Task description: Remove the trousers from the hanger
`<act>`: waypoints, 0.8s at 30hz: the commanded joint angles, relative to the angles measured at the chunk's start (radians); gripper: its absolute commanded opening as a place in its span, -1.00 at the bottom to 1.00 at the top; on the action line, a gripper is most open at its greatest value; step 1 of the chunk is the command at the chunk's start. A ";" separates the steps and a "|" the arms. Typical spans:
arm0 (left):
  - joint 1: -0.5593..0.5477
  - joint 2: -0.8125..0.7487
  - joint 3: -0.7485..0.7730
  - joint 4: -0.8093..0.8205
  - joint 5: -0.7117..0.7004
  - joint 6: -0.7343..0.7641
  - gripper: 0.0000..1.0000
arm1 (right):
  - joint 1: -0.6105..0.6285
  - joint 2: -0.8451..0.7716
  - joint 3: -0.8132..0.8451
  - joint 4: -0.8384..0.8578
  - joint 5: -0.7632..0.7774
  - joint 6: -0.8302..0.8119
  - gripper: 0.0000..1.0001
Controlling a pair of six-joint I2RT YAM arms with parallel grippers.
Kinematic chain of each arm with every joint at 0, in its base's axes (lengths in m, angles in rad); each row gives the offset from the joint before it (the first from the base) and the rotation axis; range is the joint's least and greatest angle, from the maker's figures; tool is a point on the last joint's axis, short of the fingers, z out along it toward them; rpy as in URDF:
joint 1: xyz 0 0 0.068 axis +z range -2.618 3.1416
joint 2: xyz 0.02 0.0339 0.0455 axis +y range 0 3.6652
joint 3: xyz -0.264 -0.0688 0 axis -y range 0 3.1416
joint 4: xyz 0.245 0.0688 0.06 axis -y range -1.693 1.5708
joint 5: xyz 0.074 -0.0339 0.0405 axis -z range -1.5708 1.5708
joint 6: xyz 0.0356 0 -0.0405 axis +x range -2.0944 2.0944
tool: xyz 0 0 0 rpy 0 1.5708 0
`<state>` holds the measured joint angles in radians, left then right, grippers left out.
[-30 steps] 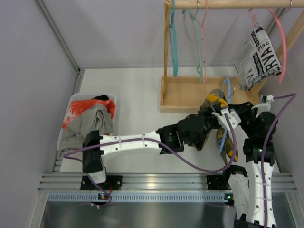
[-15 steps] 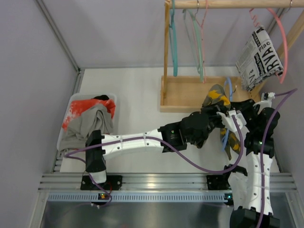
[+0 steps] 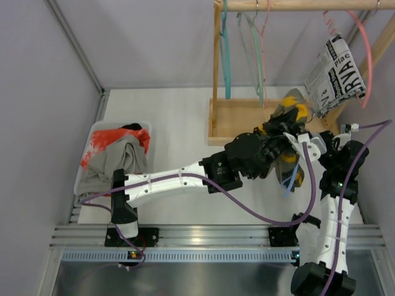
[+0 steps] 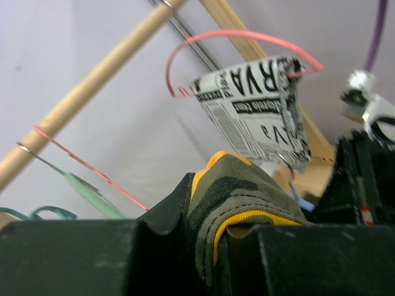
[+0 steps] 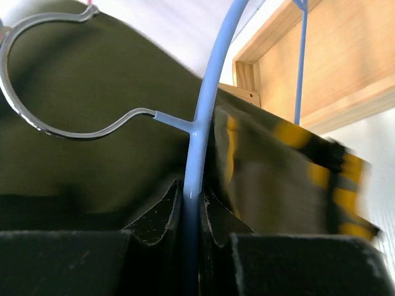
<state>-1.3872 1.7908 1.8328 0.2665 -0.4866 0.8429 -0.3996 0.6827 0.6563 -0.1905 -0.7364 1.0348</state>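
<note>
Next, my left gripper pulls the camouflage trousers back off the blue hanger toward the white bin, because the trousers have to come off and my right gripper is holding the hanger.
The camouflage trousers hang bunched between both arms, in front of the wooden rack. My left gripper is shut on a fold of them; its wrist view shows olive, yellow and black cloth pinched between the jaws. My right gripper is shut on the blue hanger; its wrist view shows the blue bar clamped between the jaws, with the trousers draped behind it. The grey trousers lie in the white bin at left.
A white bin at left also holds a red-orange and white garment. The wooden rack carries teal, green and pink hangers and a black-and-white printed garment on a pink hanger at far right.
My left gripper has lifted the camouflage trousers straight up. The right arm moved slightly right with the blue hanger, which now shows less from above.
</note>
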 commanded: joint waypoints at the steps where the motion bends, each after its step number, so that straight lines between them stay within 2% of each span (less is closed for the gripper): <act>1: -0.007 -0.130 0.244 0.530 0.080 0.068 -1.00 | -0.039 0.028 -0.078 -0.047 0.003 -0.124 -1.00; 5: -0.007 -0.123 0.272 0.530 0.091 0.079 -1.00 | -0.047 0.041 -0.087 -0.029 0.014 -0.134 -1.00; 12: -0.009 -0.162 0.234 0.525 0.095 0.058 -1.00 | -0.048 0.081 -0.066 -0.072 0.078 -0.231 -1.00; 24: -0.009 -0.384 -0.033 0.412 0.020 -0.065 -1.00 | -0.048 0.071 -0.020 -0.079 0.074 -0.288 -1.00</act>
<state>-1.3949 1.4849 1.8385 0.5816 -0.4660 0.8143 -0.4362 0.7662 0.5667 -0.2893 -0.6754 0.7918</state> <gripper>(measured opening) 0.180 0.098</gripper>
